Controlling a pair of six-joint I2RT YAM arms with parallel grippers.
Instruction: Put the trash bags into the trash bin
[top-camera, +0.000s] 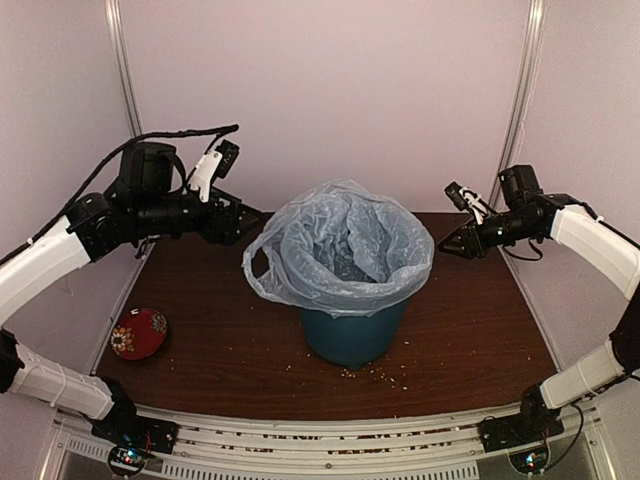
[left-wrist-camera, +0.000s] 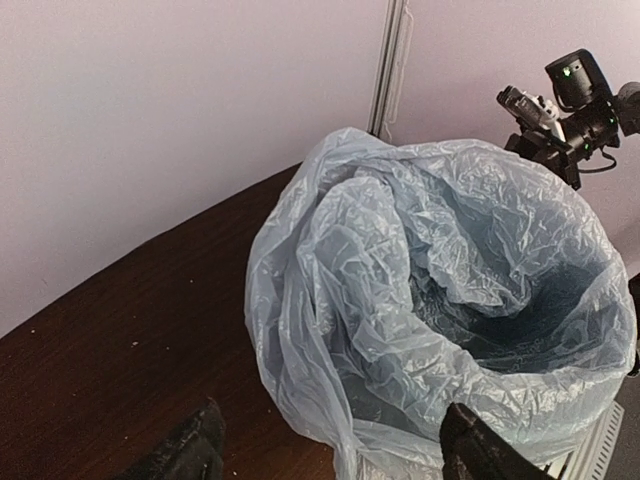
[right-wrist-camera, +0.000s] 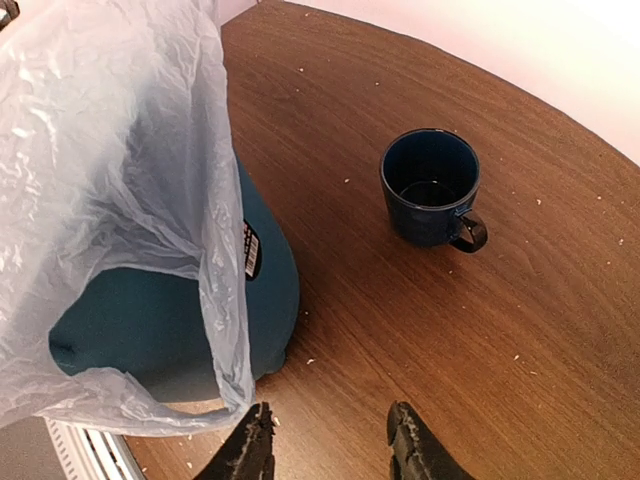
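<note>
My gripper is about to pull the loose loop down. Slack, puffy folds (top-camera: 345, 197) stand high around the trash bag's opening (top-camera: 350, 297), so the trash bag will then settle lower over the bin's rim.
The teal-blue trash bin (top-camera: 352, 335) stands upright in the middle of the table. The pale blue-grey trash bag (top-camera: 345, 250) lines it, its mouth spread open and folded over the rim all round, with a loose loop hanging at the left. My left gripper (top-camera: 247, 218) hovers just left of the bag's upper edge. It is open, and its fingertips (left-wrist-camera: 203, 448) stand wide apart with the bag (left-wrist-camera: 430, 300) beyond them. My right gripper (top-camera: 452, 245) is close to the bag's right side, open and empty. In the right wrist view its fingertips (right-wrist-camera: 252, 448) sit beside the bin (right-wrist-camera: 150, 320) and the hanging bag (right-wrist-camera: 110, 180).
A dark blue mug (right-wrist-camera: 430, 187) stands on the wooden table behind the bin. A red patterned bowl (top-camera: 138, 333) lies at the table's left edge. Crumbs (top-camera: 375, 375) are scattered in front of the bin. Pale walls enclose the table.
</note>
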